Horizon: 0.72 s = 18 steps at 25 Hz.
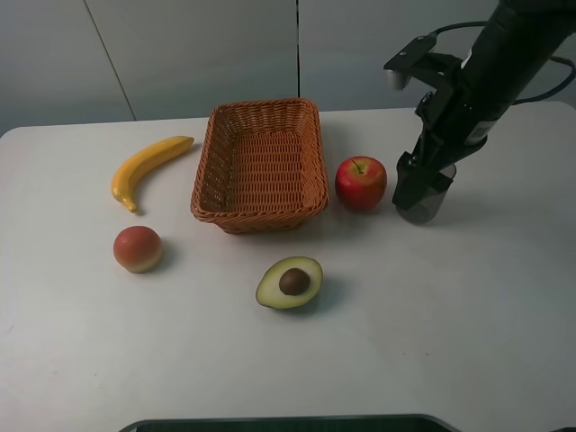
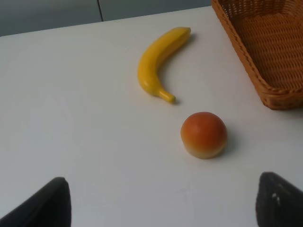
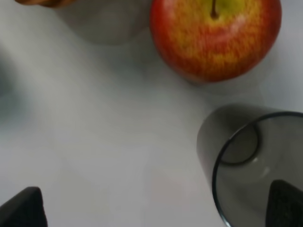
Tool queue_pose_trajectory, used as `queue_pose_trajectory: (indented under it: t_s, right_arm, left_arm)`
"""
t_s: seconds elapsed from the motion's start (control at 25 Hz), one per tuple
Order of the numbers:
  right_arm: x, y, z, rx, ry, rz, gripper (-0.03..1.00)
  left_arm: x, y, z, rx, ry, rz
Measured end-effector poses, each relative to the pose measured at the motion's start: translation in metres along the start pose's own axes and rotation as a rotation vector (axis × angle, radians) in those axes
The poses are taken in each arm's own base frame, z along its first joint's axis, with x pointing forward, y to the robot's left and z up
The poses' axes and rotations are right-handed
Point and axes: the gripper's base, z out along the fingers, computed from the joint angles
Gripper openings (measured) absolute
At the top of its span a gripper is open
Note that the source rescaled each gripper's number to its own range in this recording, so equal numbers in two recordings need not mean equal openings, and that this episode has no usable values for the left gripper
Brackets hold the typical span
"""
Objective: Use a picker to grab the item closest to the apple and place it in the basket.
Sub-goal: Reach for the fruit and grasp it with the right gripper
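Observation:
My gripper will lower the smoky grey glass (image 1: 424, 203) in, and I expect it to stay standing upright because the basket's woven bottom (image 1: 267, 171) is flat and wide open.
A red-and-yellow apple (image 1: 361, 182) (image 3: 215, 38) sits on the white table just right of the wicker basket (image 1: 205, 166). Right beside it stands a smoky grey glass (image 1: 423, 205) (image 3: 251, 161), upright with its mouth up. My right gripper (image 1: 421, 191) (image 3: 151, 210) hangs low over the glass and is open. One fingertip (image 3: 286, 203) shows over the glass's mouth, while the other (image 3: 21, 208) is far off to the side over bare table. My left gripper (image 2: 163, 208) is open over the table near the front left and holds nothing; the exterior view does not show it.
A banana (image 1: 148, 166) (image 2: 158, 61) lies left of the basket (image 2: 265, 47). A round orange-red fruit (image 1: 138, 248) (image 2: 204, 134) sits in front of the banana. A halved avocado (image 1: 290, 282) lies in front of the basket.

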Motion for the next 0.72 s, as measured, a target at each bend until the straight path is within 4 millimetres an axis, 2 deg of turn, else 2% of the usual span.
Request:
queue_pose_trajectory:
  t_s: [0.24, 0.52, 0.72]
  right_arm:
    - [-0.003, -0.009, 0.016, 0.015, -0.008, 0.010, 1.00]
    - [0.001, -0.018, 0.019, 0.032, -0.010, 0.028, 1.00]
    - [0.002, -0.025, 0.033, 0.035, 0.014, 0.030, 1.00]
  left_arm:
    - [0.000, 0.000, 0.000, 0.000, 0.000, 0.000]
    - [0.000, 0.000, 0.000, 0.000, 0.000, 0.000]
    - [0.000, 0.000, 0.000, 0.000, 0.000, 0.000]
